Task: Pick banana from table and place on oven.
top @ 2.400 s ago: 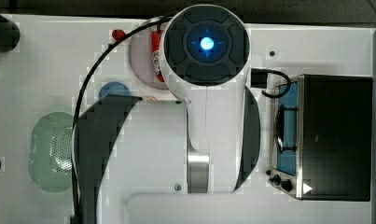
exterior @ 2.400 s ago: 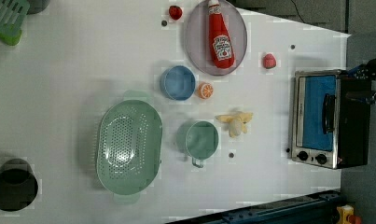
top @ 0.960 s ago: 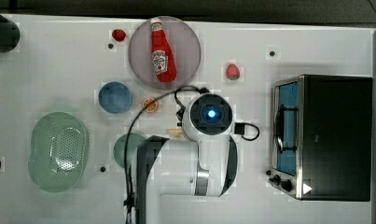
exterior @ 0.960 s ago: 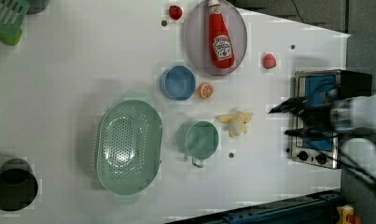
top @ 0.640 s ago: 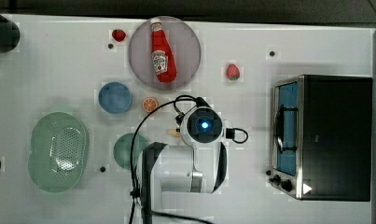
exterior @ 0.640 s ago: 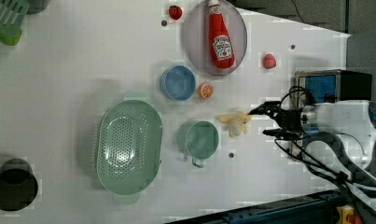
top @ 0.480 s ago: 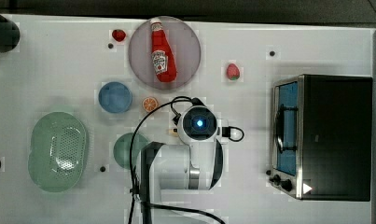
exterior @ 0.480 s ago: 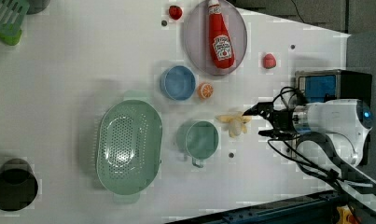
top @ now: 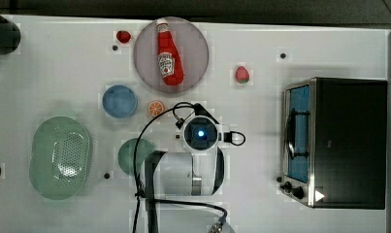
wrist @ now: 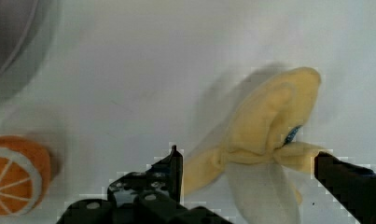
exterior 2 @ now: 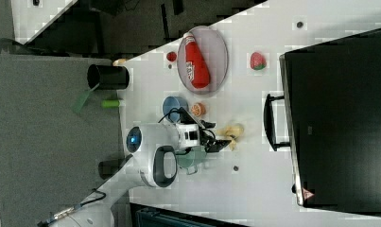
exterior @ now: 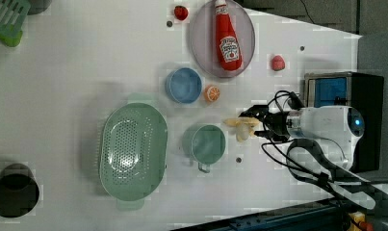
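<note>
Both of my fingers have the peel flaps of the pale yellow banana (wrist: 268,121) reaching toward them, because the flaps spread out (wrist: 300,157) that way. The flaps should fold in against the banana when I grip and lift it.
The pale yellow banana (wrist: 265,116) lies on the white table (top: 62,73), between the green mug and the oven. My gripper (wrist: 248,158) is open and low over it, with one black fingertip (wrist: 172,161) on each side of the spread peel flaps. In the left view the gripper (exterior: 256,126) reaches the banana (exterior: 239,126) from the left view's right. The right view has the banana (exterior 2: 231,131) just beyond the fingers. The oven (top: 348,141), black-topped with a blue glass door, stands at the top view's right, and the arm's wrist (top: 201,134) covers the banana there.
An orange slice (exterior: 211,93) and a blue bowl (exterior: 184,85) sit close to the banana. A green mug (exterior: 204,143) stands beside it, and a green colander (exterior: 133,154) further off. A ketchup bottle (top: 167,54) lies on a grey plate, with a strawberry (top: 241,74) near it.
The arm has come almost straight down over the banana from high above it. The gripper has stayed open throughout.
</note>
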{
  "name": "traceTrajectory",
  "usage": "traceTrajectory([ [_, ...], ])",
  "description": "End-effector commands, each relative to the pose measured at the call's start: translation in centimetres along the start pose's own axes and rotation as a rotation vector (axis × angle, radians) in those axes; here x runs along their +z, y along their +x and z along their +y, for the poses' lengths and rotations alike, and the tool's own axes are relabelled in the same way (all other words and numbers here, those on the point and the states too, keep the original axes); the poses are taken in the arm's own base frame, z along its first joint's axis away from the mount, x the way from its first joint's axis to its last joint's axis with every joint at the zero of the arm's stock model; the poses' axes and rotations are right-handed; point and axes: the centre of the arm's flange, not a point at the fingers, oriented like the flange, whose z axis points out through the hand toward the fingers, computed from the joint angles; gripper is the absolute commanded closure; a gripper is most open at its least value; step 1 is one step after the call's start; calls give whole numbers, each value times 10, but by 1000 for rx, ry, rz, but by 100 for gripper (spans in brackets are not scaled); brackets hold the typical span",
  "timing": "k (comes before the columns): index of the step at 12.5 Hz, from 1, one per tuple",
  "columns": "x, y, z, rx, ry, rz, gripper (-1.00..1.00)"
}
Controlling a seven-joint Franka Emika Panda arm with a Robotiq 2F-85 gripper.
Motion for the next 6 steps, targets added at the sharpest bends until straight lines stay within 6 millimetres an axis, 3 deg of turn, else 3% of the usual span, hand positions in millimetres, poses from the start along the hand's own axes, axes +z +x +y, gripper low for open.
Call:
traceTrajectory([
  [1,12,-2,-10,-9,34,10,-69],
  [6,13,-2,-12,-11,43,19,48],
])
